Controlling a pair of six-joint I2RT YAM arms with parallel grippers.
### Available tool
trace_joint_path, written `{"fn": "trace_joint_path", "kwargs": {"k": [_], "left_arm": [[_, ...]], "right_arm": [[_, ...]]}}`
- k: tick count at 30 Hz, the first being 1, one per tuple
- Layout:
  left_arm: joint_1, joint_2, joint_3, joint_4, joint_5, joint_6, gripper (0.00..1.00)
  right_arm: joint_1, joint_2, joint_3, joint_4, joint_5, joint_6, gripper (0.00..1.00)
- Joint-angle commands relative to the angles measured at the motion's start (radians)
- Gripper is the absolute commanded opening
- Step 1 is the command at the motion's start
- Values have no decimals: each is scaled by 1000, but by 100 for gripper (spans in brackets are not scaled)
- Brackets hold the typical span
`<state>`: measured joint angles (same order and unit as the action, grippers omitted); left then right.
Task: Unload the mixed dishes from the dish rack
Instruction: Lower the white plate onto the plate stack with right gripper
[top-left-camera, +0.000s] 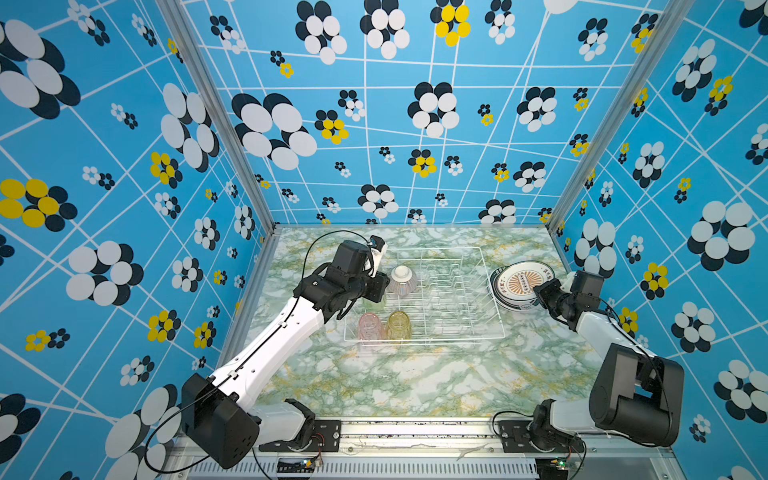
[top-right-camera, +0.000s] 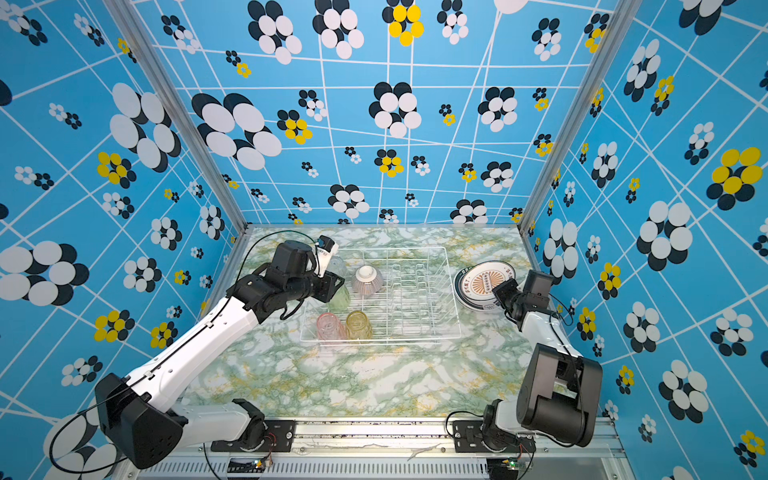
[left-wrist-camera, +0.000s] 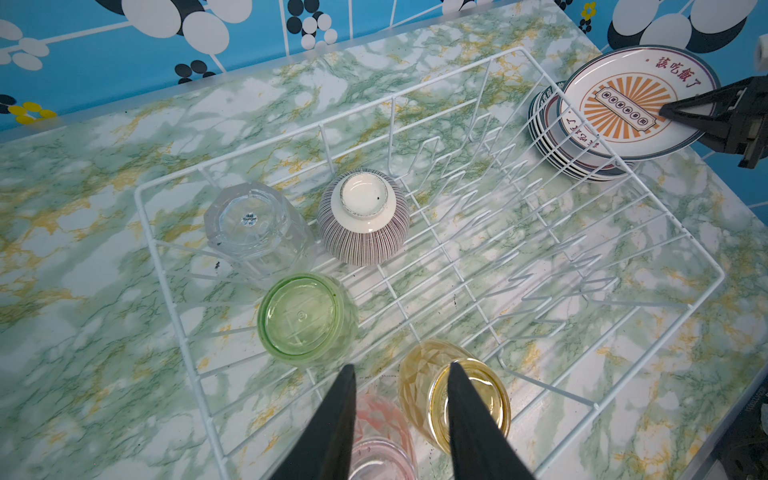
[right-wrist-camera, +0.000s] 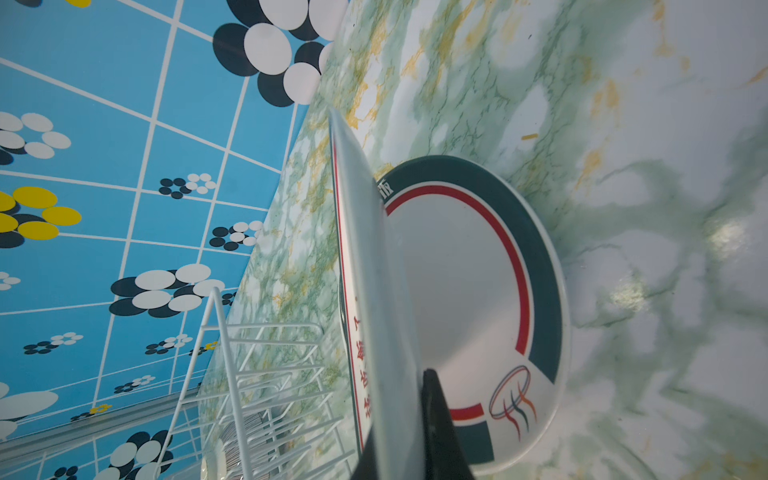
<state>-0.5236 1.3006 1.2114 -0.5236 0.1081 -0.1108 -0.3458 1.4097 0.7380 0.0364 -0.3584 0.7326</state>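
The orange-sunburst plate (top-left-camera: 525, 280) is tilted and off-centre above the stack of plates (right-wrist-camera: 476, 296), so my right gripper needs to align it and set it flat before letting go.
The white wire dish rack (top-left-camera: 424, 343) (left-wrist-camera: 681, 228) sits mid-table. In its left half, upside down, stand a striped bowl (top-left-camera: 402, 279) (left-wrist-camera: 363, 218), a clear tumbler (left-wrist-camera: 253, 222), a green tumbler (left-wrist-camera: 301, 318), a pink tumbler (top-left-camera: 370, 327) and an amber tumbler (top-left-camera: 399, 325). My left gripper (left-wrist-camera: 402, 365) hovers open above the pink and amber tumblers and holds nothing. My right gripper (top-left-camera: 540, 291) (right-wrist-camera: 405, 378) is shut on an orange-sunburst plate (top-left-camera: 519, 278) (left-wrist-camera: 615, 99), tilted over a stack of plates (top-left-camera: 511, 305) (right-wrist-camera: 465, 270) just right of the rack.
The rack's divider prongs (left-wrist-camera: 498, 199) stand bare. Blue flowered walls (top-left-camera: 415, 124) close the table's back and both sides. A metal rail (top-left-camera: 415, 432) runs along the front. Marble tabletop (top-left-camera: 415, 382) stretches in front of the rack.
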Motion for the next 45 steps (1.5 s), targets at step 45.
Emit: {"fn": "trace_joint_path", "kwargs": {"k": [45], "left_arm": [[24, -20, -35, 0, 51, 23, 39]], "right_arm": [[-7, 91, 168, -397, 88, -281, 35]]}}
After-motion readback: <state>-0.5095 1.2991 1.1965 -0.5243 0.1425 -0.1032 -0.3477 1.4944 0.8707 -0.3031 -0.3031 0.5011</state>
